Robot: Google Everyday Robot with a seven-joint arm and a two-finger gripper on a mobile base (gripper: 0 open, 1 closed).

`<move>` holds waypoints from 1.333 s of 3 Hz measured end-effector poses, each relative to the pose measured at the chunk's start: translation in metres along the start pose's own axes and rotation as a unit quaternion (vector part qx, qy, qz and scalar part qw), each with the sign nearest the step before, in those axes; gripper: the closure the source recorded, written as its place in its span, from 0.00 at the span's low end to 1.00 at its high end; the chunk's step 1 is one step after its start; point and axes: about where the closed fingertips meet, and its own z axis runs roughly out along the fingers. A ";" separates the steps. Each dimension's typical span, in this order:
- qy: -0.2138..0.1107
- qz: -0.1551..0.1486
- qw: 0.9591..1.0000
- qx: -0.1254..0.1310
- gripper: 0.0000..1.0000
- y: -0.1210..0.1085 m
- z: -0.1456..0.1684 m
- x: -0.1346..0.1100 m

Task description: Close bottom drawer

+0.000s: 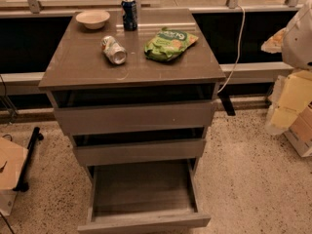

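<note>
My gripper is about to push the front of the bottom drawer (144,222). The drawer's sides (191,188) run straight back under the middle drawer, so it will slide straight in when I push.
The bottom drawer (144,186) of the grey-brown cabinet (73,72) is pulled far out toward me. Its flat front (144,222) is near the lower edge of the view and its plain grey floor is bare. The two drawers above it, top (134,117) and middle (139,151), sit nearly shut with dark gaps above their fronts. My gripper is in view. A pale rounded part (298,33) at the right edge looks like part of my arm, high and to the right of the cabinet.
On the cabinet top are a white bowl (92,18), an upright blue can (129,13), a can lying on its side (113,49) and a green snack bag (169,44). Cardboard boxes (297,116) stand at the right. Cardboard (9,165) and a black stand leg (29,155) are at the left.
</note>
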 end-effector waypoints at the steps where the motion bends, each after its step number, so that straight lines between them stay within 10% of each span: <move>1: 0.000 0.000 1.000 0.000 0.00 0.000 0.000 0.000; 3: -0.013 0.002 1.000 -0.007 0.45 0.014 0.016 -0.001; 4: -0.041 -0.005 0.999 -0.018 0.76 0.045 0.072 0.002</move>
